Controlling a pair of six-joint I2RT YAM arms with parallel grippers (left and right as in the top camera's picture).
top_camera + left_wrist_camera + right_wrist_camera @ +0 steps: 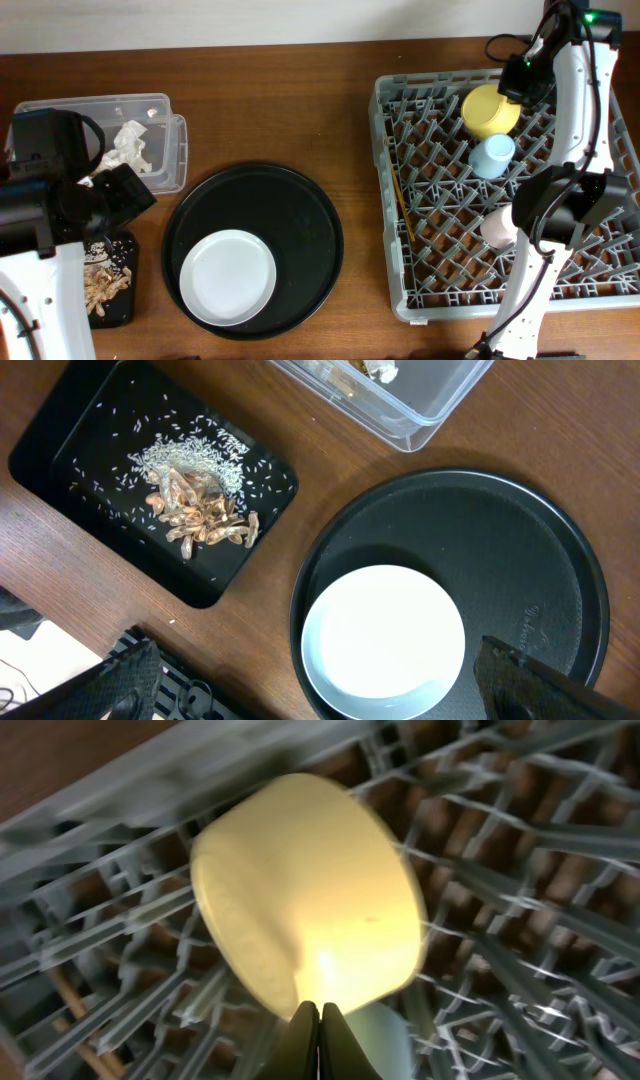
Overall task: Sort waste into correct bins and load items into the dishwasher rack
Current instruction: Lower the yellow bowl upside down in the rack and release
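Note:
Next, my right gripper backs off and straightens the dishwasher rack by its tray-side [381, 140], because the dishwasher rack sits crooked [408, 308] with my shut right gripper against the yellow bowl.
The yellow bowl [489, 110] lies tilted on its side in the back of the grey dishwasher rack [384, 120]. My right gripper [320, 1020] is shut, its fingertips against the bowl's lower edge [310, 900]; nothing shows between them. The light-blue cup [492, 155], the pink cup [497, 228] and the chopsticks [400, 205] are in the rack. The pale grey plate [383, 640] sits on the round black tray [520, 550]. My left gripper [320, 680] is open and empty, up to the left of the plate. Food scraps and rice [200, 520] lie in the small black tray [60, 450]. The napkin [128, 148] is in the clear tub [165, 105].
The clear tub's corner [420, 410] shows at the top of the left wrist view, beside the small black tray. The left arm's body covers part of the tub and the small tray in the overhead view. The right arm reaches over the rack's right side.

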